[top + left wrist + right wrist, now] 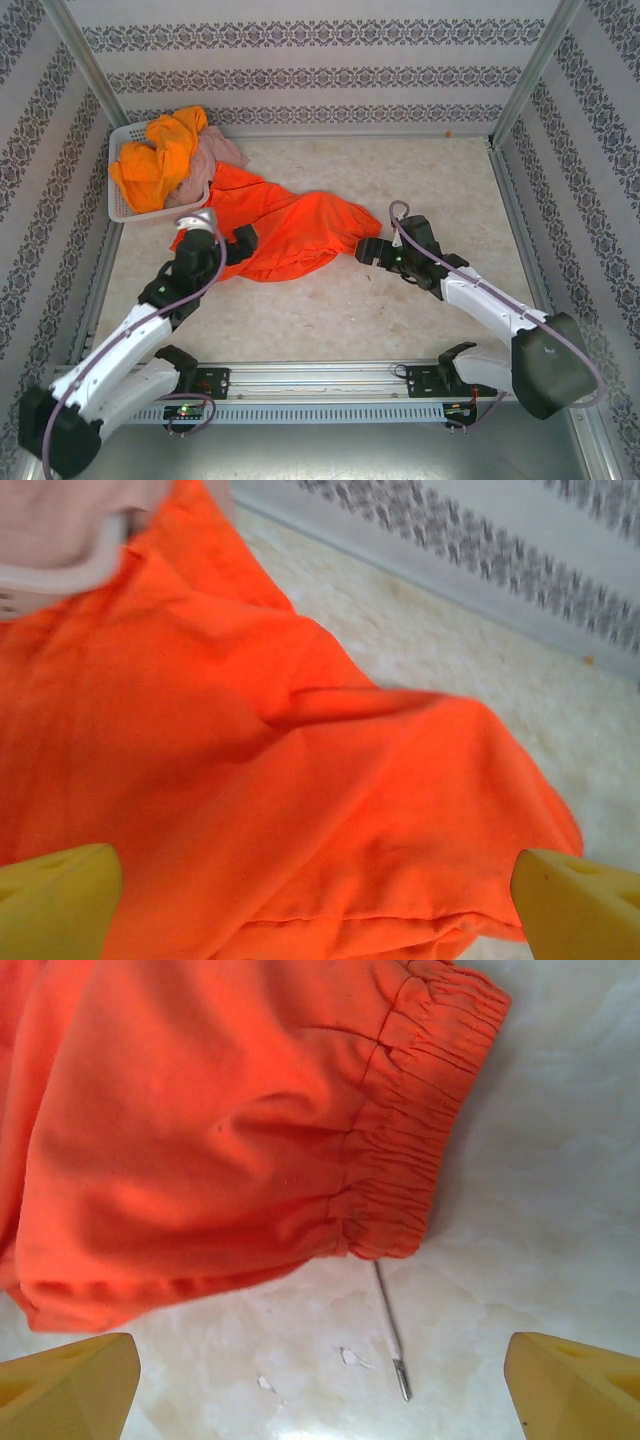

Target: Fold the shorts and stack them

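Loose folds (300, 742) go across the rumpled red-orange shorts (290, 235), so the shorts will unfold and a leg will hang down when I pick them up.
Red-orange shorts (290, 230) lie spread and rumpled on the table, running from the basket toward the middle. My left gripper (240, 245) is at their left part. In the left wrist view it (320, 910) stands open over the cloth (300, 780), nothing pinched between the yellow fingertips (55, 900). My right gripper (372, 250) is at the shorts' right end. It (320, 1385) is open above bare table, just short of the gathered waistband (420, 1140) and a white drawstring (390, 1335) with a metal tip. Yellow-orange shorts (160, 155) and pink shorts (210, 160) are heaped in the basket.
The white mesh basket (135, 215) stands at the back left against the patterned wall; its rim (60, 575) touches the red-orange cloth. Patterned walls close in the table on three sides. Bare table lies to the right and near side of the shorts.
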